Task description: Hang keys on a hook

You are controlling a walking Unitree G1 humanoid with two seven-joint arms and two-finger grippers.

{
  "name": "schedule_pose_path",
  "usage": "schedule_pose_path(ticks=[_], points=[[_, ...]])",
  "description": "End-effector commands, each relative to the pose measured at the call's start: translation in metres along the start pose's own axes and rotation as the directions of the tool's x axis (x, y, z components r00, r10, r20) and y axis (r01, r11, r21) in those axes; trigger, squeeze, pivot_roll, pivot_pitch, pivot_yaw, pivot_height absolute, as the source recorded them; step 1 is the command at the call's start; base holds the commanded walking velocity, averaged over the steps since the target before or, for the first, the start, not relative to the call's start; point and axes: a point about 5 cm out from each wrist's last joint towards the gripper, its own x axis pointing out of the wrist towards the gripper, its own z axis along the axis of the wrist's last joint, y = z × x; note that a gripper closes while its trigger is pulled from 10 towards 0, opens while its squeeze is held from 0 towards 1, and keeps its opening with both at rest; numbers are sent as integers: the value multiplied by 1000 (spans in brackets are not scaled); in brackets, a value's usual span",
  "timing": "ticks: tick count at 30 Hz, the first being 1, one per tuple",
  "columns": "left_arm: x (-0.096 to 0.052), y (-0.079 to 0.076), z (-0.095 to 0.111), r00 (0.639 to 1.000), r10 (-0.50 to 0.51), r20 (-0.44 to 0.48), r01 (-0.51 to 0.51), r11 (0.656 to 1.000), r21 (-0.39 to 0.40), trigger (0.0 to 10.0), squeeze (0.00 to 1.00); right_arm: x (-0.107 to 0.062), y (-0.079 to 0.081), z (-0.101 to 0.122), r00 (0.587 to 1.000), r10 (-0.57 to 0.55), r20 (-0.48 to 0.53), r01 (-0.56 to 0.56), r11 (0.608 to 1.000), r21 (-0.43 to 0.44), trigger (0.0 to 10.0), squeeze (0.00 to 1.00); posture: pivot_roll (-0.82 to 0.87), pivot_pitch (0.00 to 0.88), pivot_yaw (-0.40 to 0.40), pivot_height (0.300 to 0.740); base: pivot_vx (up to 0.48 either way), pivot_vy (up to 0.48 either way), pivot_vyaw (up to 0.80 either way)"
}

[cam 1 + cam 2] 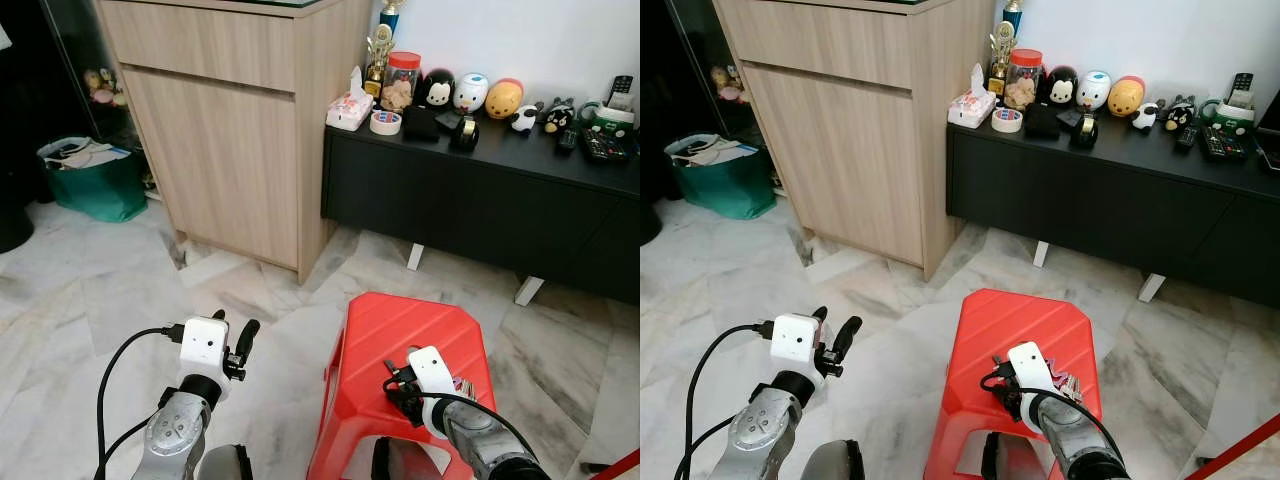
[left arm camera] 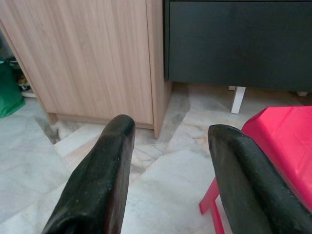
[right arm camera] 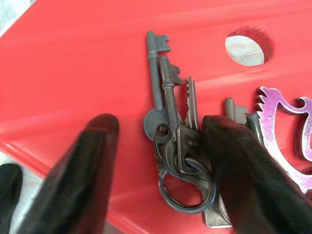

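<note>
The purple key fob (image 3: 271,126) is outside the ring (image 3: 188,208) that runs through the dark keys, so the fob should stay on the stool when the robot lifts the keys.
A bunch of dark metal keys (image 3: 178,141) on a ring lies flat on the top of a red plastic stool (image 1: 400,325), with a purple toothed key fob (image 3: 287,129) beside it. My right gripper (image 3: 163,129) is low over the stool and open. Its two black fingers straddle the keys, and one fingertip (image 3: 229,146) overlaps the bunch's edge. In the head views the keys (image 1: 464,386) peek out just right of that wrist. My left gripper (image 1: 233,330) is open and holds nothing, raised over the floor to the left of the stool.
A tall light wooden cabinet (image 1: 230,130) stands ahead on the left. A black sideboard (image 1: 480,190) to its right carries figurines, a tissue box, tape and remotes. A green bag (image 1: 90,185) sits at the far left. Marble floor (image 1: 120,300) surrounds the stool.
</note>
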Motion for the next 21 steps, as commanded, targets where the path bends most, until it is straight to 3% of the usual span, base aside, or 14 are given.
schedule_pose_path(ticks=[1, 21], points=[[1, -3, 0, 1000, -18, -11, 18, 1000, 2, 10000, 0, -1, -4, -8, 999, -16, -47, 16, 1000, 4, 0, 0, 54, 0, -66, 586, 0, 0, 0], [-2, -2, -4, 999, -17, -33, 17, 1000, 5, 10000, 0, 1, 0, -8, 999, -3, -47, 4, 1000, 5, 0, 0, 57, 0, -66, 586, 0, 0, 0]])
